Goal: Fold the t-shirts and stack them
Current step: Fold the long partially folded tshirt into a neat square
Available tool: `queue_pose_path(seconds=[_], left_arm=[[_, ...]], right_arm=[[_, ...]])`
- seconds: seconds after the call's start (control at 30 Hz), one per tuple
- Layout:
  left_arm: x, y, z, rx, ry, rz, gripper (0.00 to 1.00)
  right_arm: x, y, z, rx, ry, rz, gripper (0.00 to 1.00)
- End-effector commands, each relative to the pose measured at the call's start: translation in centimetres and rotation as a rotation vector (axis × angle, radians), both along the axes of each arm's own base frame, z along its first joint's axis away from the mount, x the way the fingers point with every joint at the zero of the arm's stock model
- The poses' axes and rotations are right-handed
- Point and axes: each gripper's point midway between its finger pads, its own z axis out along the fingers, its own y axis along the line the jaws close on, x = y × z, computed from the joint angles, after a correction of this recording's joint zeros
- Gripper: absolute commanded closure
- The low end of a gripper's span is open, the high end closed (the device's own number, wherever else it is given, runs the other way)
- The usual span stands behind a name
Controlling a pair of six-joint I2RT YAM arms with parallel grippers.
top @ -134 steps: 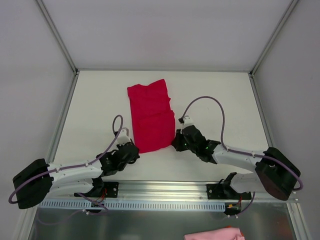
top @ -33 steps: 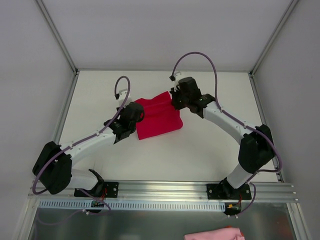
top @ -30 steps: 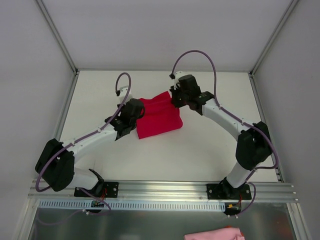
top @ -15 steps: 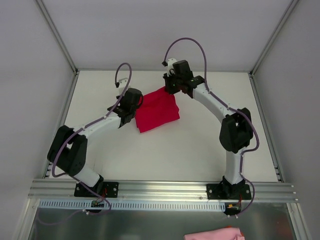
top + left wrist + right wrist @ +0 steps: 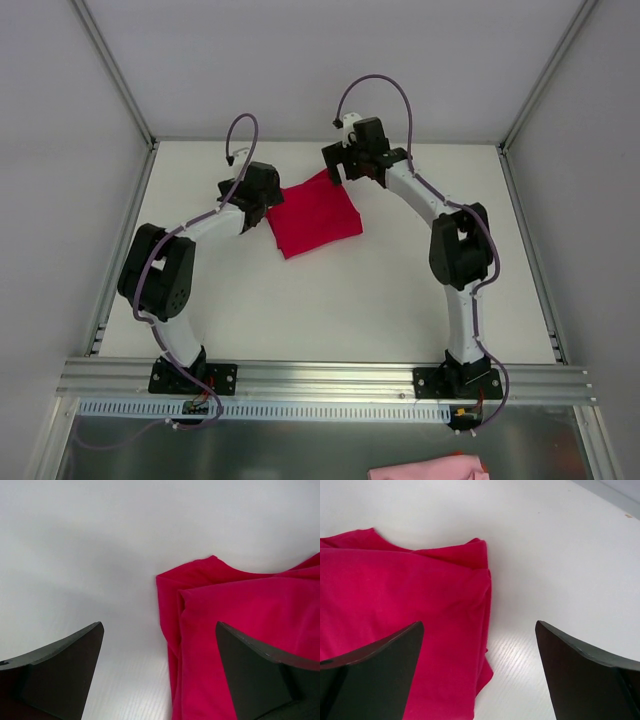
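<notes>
My left gripper has one corner to go to, where the folded t-shirt's top layer stops short [image 5: 183, 594] of its bottom layer. It should come down over that corner [image 5: 169, 583] while my right gripper moves away.
One crimson t-shirt [image 5: 314, 216] lies folded into a rough square on the white table, far centre. My left gripper [image 5: 268, 200] hovers at its far-left corner, jaws wide open and empty. In the left wrist view the t-shirt [image 5: 245, 625] fills the right half, its layered edge running between the dark fingers [image 5: 60, 670] of the left gripper [image 5: 159, 630]. My right gripper [image 5: 338, 172] sits open at the far-right corner. In the right wrist view the t-shirt [image 5: 395, 595] spreads to the left, its folded edge under the right gripper [image 5: 479, 627], with nothing held.
A pink cloth [image 5: 430, 468] peeks in below the metal rail [image 5: 320, 385] at the near edge. Grey enclosure walls [image 5: 60, 150] surround the table on three sides. Both arms reach far out, elbows bent over the table's sides.
Both grippers carried the near edge of the shirt to the far side, halving it. In the last half second both jaws opened and let the cloth go.
</notes>
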Motion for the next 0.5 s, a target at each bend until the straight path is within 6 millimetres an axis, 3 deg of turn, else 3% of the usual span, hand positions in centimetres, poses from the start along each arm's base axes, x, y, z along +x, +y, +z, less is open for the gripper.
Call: queue_pose_path(seconds=[0.0, 0.03, 0.13, 0.17, 0.2, 0.27, 0.3, 0.33, 0.37, 0.4, 0.47], left_arm=[[1.3, -1.3, 3.7, -0.046, -0.087, -0.043, 0.04], [1.2, -1.6, 4.3, -0.061, -0.097, -0.053, 0.04], [0.9, -1.9, 5.1, -0.083, -0.114, -0.074, 0.04], [0.8, -2.1, 5.4, -0.088, -0.119, -0.087, 0.04], [0.7, -2.2, 6.0, -0.096, -0.135, -0.101, 0.04], [0.6, -2.6, 6.2, -0.106, -0.16, -0.129, 0.04], [0.7, -2.7, 6.2, -0.107, -0.165, -0.138, 0.04], [0.8, -3.1, 6.2, -0.108, -0.166, -0.159, 0.03], [1.1, -3.2, 5.6, -0.102, -0.154, -0.166, 0.03], [1.4, -3.5, 5.7, -0.102, -0.149, -0.169, 0.04], [1.7, -3.5, 4.6, -0.095, -0.123, -0.163, 0.04]], right_arm=[[0.9, -0.8, 5.0, 0.019, -0.178, -0.025, 0.0], [0.7, -1.1, 6.5, 0.03, -0.206, -0.04, 0.0], [-0.6, -1.4, 8.0, 0.062, -0.226, -0.048, 0.0], [-1.1, -2.4, 10.1, 0.074, -0.267, -0.086, 0.0], [-2.1, -2.4, 9.3, 0.079, -0.251, -0.082, 0.03], [-3.5, -2.7, 9.9, 0.111, -0.246, -0.099, 0.26], [-5.1, -2.7, 10.4, 0.13, -0.242, -0.087, 0.36], [-6.0, -2.8, 10.4, 0.137, -0.241, -0.086, 0.36], [-7.2, -2.8, 12.4, 0.161, -0.288, -0.1, 0.36], [-8.4, -3.1, 10.8, 0.142, -0.261, -0.101, 0.36], [-10.0, -3.4, 10.7, 0.142, -0.265, -0.101, 0.36]])
